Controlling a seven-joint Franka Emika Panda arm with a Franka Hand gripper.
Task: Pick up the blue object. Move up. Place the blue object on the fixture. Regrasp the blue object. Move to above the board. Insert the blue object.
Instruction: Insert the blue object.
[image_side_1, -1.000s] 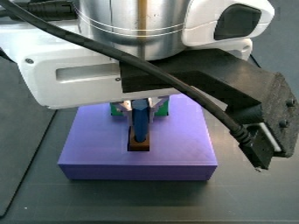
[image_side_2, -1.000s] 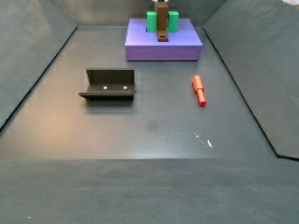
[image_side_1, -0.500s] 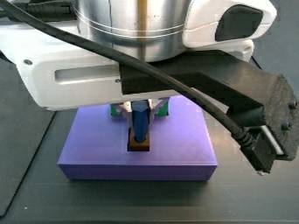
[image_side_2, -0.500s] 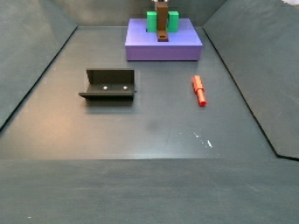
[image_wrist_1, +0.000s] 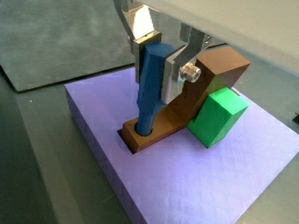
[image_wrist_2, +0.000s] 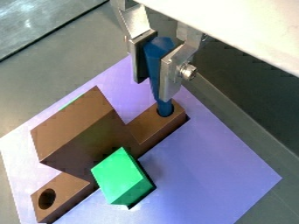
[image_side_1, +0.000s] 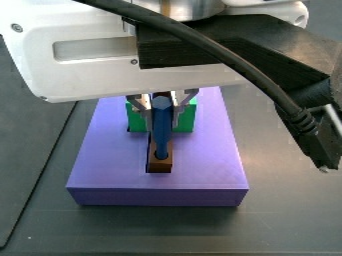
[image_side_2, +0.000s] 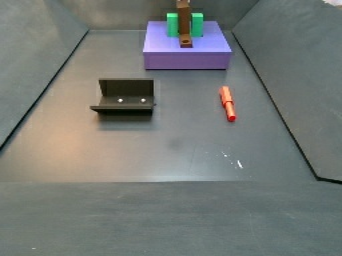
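The blue object (image_wrist_1: 152, 77) will pull the near end (image_wrist_1: 142, 130) of the brown bar up with it when I lift it, because its lower end is jammed at a tilt in the socket.
The blue object (image_wrist_1: 149, 92) stands tilted with its lower end in the socket at one end of the brown bar (image_wrist_1: 176, 118) on the lavender board (image_wrist_1: 198, 175). It also shows in a wrist view (image_wrist_2: 163, 74) and a side view (image_side_1: 160, 125). My gripper (image_wrist_1: 160, 63) is over the board, its silver fingers (image_wrist_2: 143, 52) close on either side of the peg's upper part, closed on it. In a side view the gripper (image_side_1: 160, 100) is at the peg's top. The fixture (image_side_2: 124, 97) stands empty on the floor, far from the board (image_side_2: 187, 58).
A green block (image_wrist_2: 122, 175) sits on the board beside the brown bar, which has a round hole (image_wrist_2: 47, 199) at its other end. A red peg (image_side_2: 227, 102) lies on the floor right of the fixture. Dark walls ring the floor.
The arm has risen above the board. The blue peg has risen partly out of the bar, and more of its length now shows below the fingers.
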